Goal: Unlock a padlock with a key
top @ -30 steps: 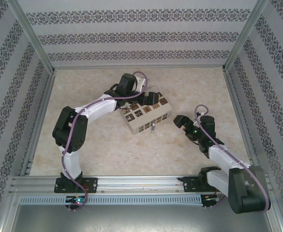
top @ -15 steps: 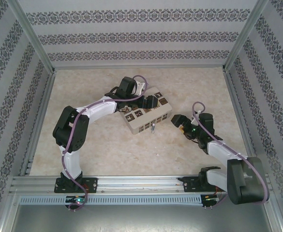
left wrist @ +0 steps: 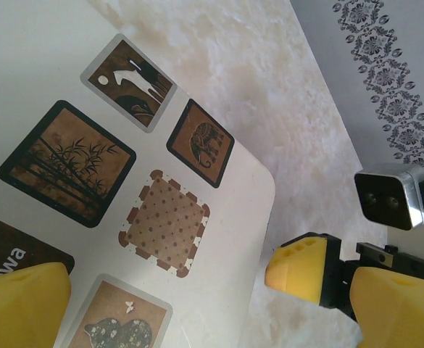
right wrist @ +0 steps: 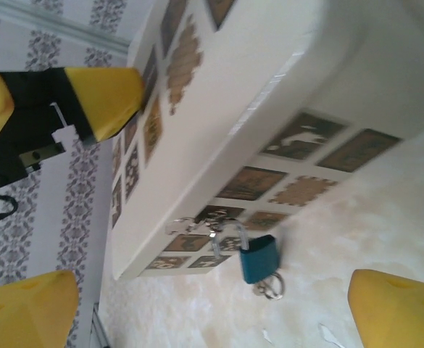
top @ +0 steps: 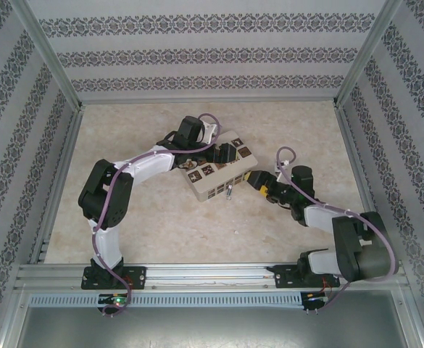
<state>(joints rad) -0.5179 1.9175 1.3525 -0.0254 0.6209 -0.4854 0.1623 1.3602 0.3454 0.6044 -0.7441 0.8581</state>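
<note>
My right gripper is moving in while the shackle's loose end [right wrist: 216,251] is clear of the padlock's body [right wrist: 259,259], and it should keep going until its open fingers are around the padlock, then close.
The teal-blue padlock [right wrist: 259,257] hangs by its thin shackle from the hasp on the front of the cream box [right wrist: 269,80]. A small silvery key [right wrist: 268,287] with a ring sticks out of its lower end. My right gripper [right wrist: 212,312] is open, low over the table, facing the padlock from a short way off. From above, the padlock [top: 228,191] sits just left of the right gripper [top: 255,181]. My left gripper [left wrist: 212,308] is open over the box's lid [left wrist: 219,232], one finger above the lid and the other past its edge.
The box [top: 219,174] lies askew mid-table. A yellow fingertip [left wrist: 302,268] and the camera [left wrist: 389,196] of the right arm show beside the box's corner. Patterned walls [top: 212,54] enclose the table on three sides.
The right arm has stretched left across the table, bringing its gripper close to the box's front and the padlock. The left gripper stays open over the box.
</note>
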